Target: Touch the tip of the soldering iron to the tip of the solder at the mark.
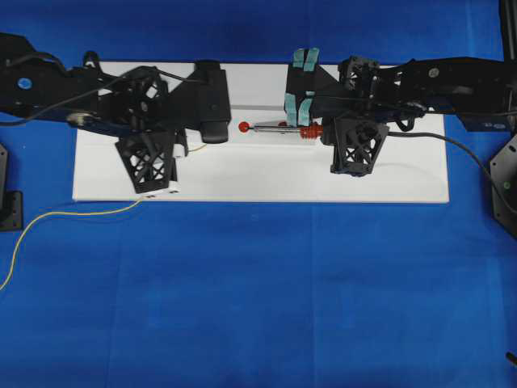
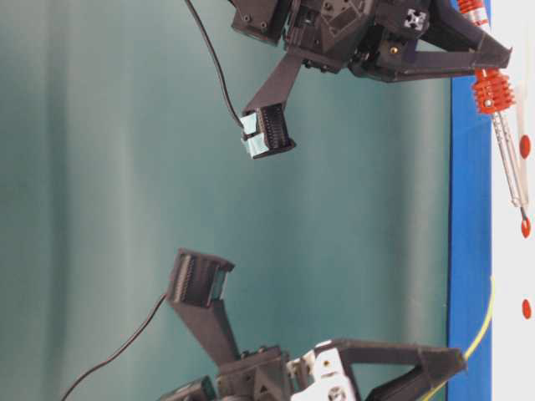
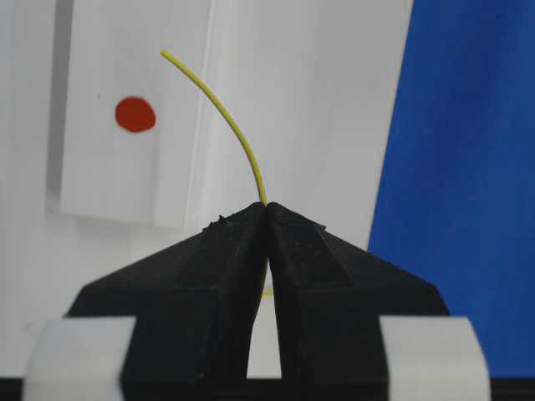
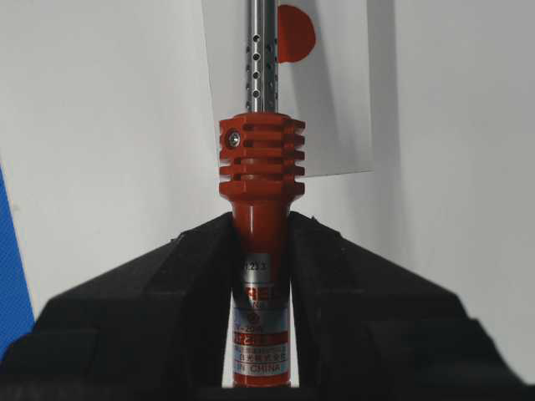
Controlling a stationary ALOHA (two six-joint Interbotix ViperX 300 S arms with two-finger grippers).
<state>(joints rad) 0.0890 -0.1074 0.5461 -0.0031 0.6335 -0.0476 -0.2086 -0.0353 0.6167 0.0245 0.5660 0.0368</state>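
The soldering iron's stem (image 1: 307,132) is lying across the red mark nearest my right gripper. My right gripper should pull the soldering iron back before the solder gets there.
In the left wrist view my left gripper (image 3: 267,206) is shut on the solder (image 3: 227,119), a thin yellow-green wire. It curves up and left from the jaws, and its free tip lies above and right of a red mark (image 3: 135,114). My right gripper (image 4: 261,221) is shut on the orange-red handle of the soldering iron (image 4: 261,163). Its metal shaft runs up past a red mark (image 4: 294,33) and out of view. From overhead, the soldering iron (image 1: 287,128) lies level and points left at a red mark (image 1: 244,127). The left gripper (image 1: 187,150) is left of that mark and the right gripper (image 1: 325,131) is to its right.
Both grippers work over a white board (image 1: 258,178) on a blue cloth. The solder (image 1: 73,214) trails off the board's front left edge across the cloth. The iron's black cord (image 1: 464,153) runs off to the right. Black mounts stand at the left and right edges.
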